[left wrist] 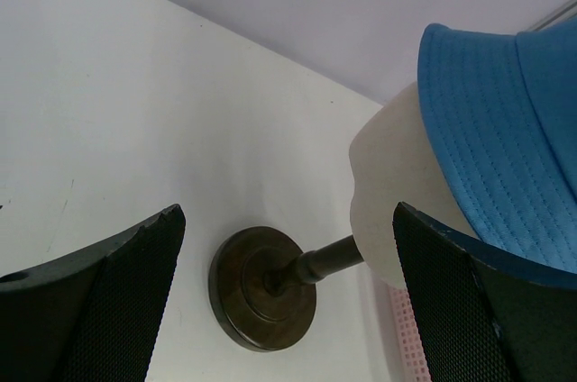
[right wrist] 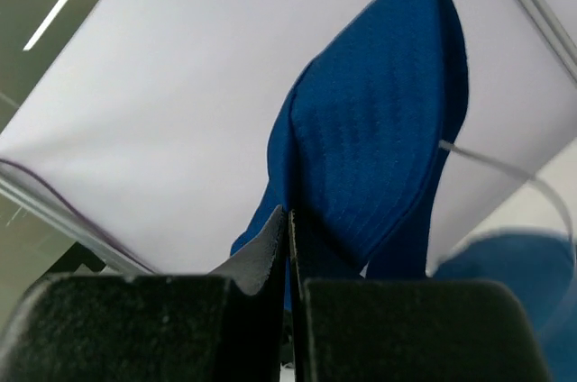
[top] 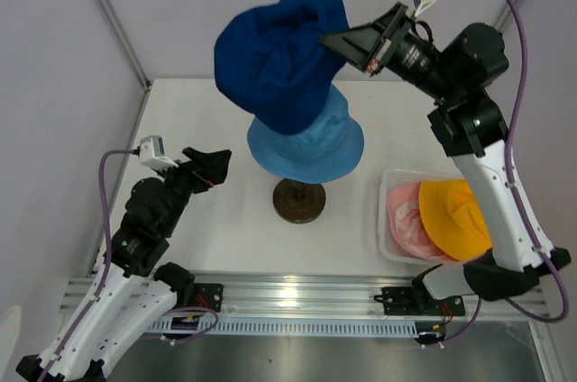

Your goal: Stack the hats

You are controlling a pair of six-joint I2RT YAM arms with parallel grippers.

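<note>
The navy hat (top: 279, 59) is hanging at a slant from my right gripper. I should first drape it over the light blue hat (top: 314, 146) and then grip the navy hat's rim lower down.
The light blue hat (top: 311, 143) sits on the cream mannequin head (left wrist: 383, 193), whose dark round base (top: 299, 200) stands mid-table. My right gripper (top: 335, 40) is shut on the brim of the dark navy hat (top: 275, 62) and holds it in the air, above and slightly behind the light blue hat. The navy hat also shows in the middle of the right wrist view (right wrist: 379, 148). The yellow hat (top: 455, 215) and the pink hat (top: 410, 220) lie in the white basket (top: 386, 188) at the right. My left gripper (top: 212, 166) is open and empty, left of the mannequin base.
The basket stands near the table's right front edge. The mannequin's stem and base (left wrist: 266, 287) lie between my left fingers in the left wrist view. A metal rail (top: 297, 296) runs along the near table edge.
</note>
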